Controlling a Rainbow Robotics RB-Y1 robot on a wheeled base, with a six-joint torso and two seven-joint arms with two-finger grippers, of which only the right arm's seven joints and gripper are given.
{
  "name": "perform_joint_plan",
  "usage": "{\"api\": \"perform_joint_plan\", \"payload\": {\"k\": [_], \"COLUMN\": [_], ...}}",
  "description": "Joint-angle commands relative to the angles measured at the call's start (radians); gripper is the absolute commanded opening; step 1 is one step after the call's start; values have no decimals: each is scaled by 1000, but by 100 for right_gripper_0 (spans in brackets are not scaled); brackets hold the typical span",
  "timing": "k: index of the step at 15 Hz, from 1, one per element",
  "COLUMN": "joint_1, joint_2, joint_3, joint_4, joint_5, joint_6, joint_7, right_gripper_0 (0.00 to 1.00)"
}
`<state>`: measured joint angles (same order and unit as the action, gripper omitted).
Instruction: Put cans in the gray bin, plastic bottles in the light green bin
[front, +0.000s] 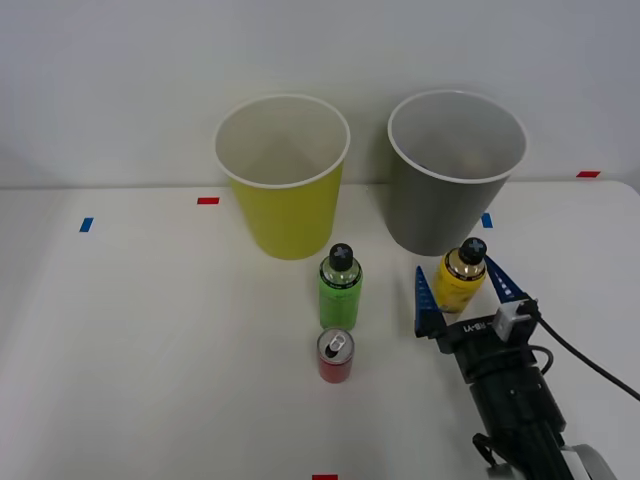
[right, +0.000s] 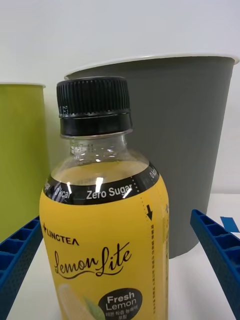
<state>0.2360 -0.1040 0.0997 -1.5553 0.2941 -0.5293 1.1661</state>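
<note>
I expect the yellow-labelled bottle (front: 460, 279) to settle cap-up below the bin's rim when I carry it in, because the light green bin's sides (front: 287, 215) are taller than the bottle.
A yellow-labelled plastic bottle (front: 461, 276) (right: 107, 230) with a black cap stands upright in front of the gray bin (front: 453, 175) (right: 185, 140). My right gripper (front: 464, 290) is open, one blue finger on each side of that bottle with gaps showing. The green-labelled bottle (front: 340, 287) stands near the table's middle, and the red can (front: 335, 355) stands upright just in front of it. The light green bin (front: 284, 178) (right: 22, 160) stands to the left of the gray one at the back.
Small red tape marks (front: 208, 200) and blue tape marks (front: 86, 224) lie on the white table (front: 150, 350). A black cable (front: 590, 360) runs from my wrist to the right. Open tabletop lies to the left of the bottles.
</note>
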Motion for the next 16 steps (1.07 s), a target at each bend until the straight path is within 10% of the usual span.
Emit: {"api": "perform_joint_plan", "payload": {"k": [1,8,10,12,16], "joint_1": [-1,-26,-30,-30,-30], "joint_2": [-11,-22,-25,-29,-45], "joint_3": [0,6,9,11,15], "joint_4": [0,0,0,0,0], "joint_5": [0,-3,-6,-30,-59], "joint_6": [0,35,43,43,43], "joint_7": [6,15,20,27,35], "right_gripper_0": [100,100,62,3,0]}}
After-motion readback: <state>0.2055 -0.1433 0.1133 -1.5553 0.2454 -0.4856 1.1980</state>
